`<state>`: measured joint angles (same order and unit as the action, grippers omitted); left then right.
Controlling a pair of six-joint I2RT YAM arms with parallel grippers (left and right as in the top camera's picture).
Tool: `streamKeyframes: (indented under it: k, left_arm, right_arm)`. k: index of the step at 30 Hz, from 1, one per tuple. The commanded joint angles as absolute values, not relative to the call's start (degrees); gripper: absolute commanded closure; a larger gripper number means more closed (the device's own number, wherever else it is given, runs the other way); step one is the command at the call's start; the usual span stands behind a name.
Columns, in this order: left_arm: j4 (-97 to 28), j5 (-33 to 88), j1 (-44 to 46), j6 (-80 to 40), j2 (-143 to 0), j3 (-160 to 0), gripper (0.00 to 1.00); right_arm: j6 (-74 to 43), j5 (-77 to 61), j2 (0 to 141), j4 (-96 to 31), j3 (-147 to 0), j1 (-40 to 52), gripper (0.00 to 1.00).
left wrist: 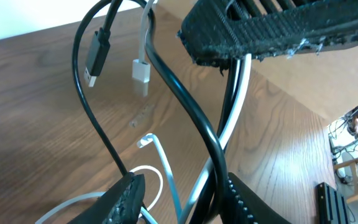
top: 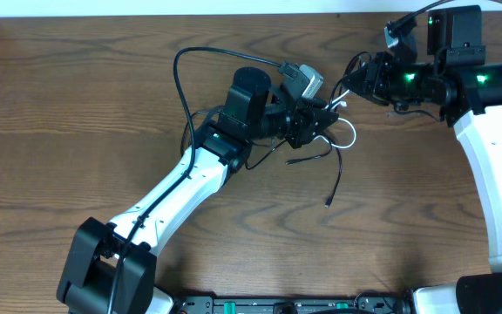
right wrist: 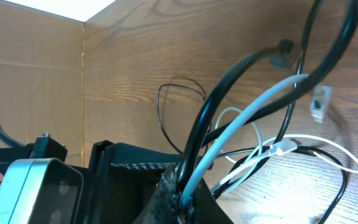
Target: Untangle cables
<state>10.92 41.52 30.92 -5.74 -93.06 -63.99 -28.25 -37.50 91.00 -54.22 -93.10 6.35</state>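
Note:
The robot's right gripper is pinching the black and white cords together (right wrist: 196,166), so the left gripper should take hold of both while the right gripper opens and reaches down to the tangle (right wrist: 260,154) below.
The cables, one black (top: 334,179) and one white (top: 349,135), hang tangled between my two grippers over the table's far middle. My right gripper (top: 349,87) is shut on both cords, which rise together out of its fingertips (right wrist: 182,193). In the left wrist view the black cord (left wrist: 185,106) and white cord (left wrist: 238,99) run down from the right gripper's fingers (left wrist: 272,31) into the gap of my left gripper (left wrist: 185,202). Its jaws stand apart, and the black cord lies against the right finger (left wrist: 250,202). A black plug (left wrist: 95,59) and a white plug (left wrist: 141,73) dangle free.
A thick black arm wire (top: 181,78) loops over the table behind the left arm. A cardboard wall (right wrist: 30,74) lines the table's left edge. Loose cord ends trail on the wood (top: 303,160) under the left gripper.

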Motion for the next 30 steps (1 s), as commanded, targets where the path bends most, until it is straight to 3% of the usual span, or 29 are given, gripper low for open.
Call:
streamKeyframes:
  k: [1,3,9,12,14,16,18,19,24,30]
  left_arm:
    - [10.61,42.04,30.83,-5.15,-93.38,-64.36,0.66]
    - [10.57,42.11,30.83,-5.17,-93.38,-64.36,0.91]
    - [10.68,44.56,30.65,-5.17,-93.32,-64.36,0.93]
    - [10.92,44.42,29.95,-6.04,-92.51,-64.36,0.93]
    - [11.49,44.36,29.04,-10.07,-91.44,-64.36,0.93]
    - [11.90,44.36,27.75,-15.00,-90.06,-64.38,0.93]
    - [11.92,44.36,26.11,-21.19,-88.51,-64.38,0.92]
    - [11.90,44.36,25.26,-24.25,-87.81,-64.38,0.93]
    - [11.92,44.34,19.88,-42.30,-85.23,-64.38,0.92]
    - [12.69,44.53,16.34,-67.51,-84.97,-64.38,0.92]
  right_arm:
    - [-27.14,-38.41,90.54,-54.26,-93.73,6.74,0.99]
    - [-27.14,-38.04,90.54,-54.30,-93.73,6.74,0.99]
    - [-27.14,-36.32,90.54,-54.37,-93.73,6.74,0.99]
    - [-27.16,-27.86,90.54,-55.72,-93.69,6.74,0.96]
    - [-27.18,-17.74,90.67,-57.80,-93.62,6.76,0.84]
    - [-27.44,-9.76,91.09,-59.94,-93.62,6.76,0.64]
    - [-27.38,-6.90,91.53,-61.45,-93.58,6.70,0.36]
    - [-27.11,-6.55,91.64,-62.11,-93.58,6.61,0.29]
    - [-17.98,-12.67,91.81,-62.11,-93.58,6.48,0.25]
    - [5.13,-32.60,94.45,-61.89,-93.14,8.45,0.20]
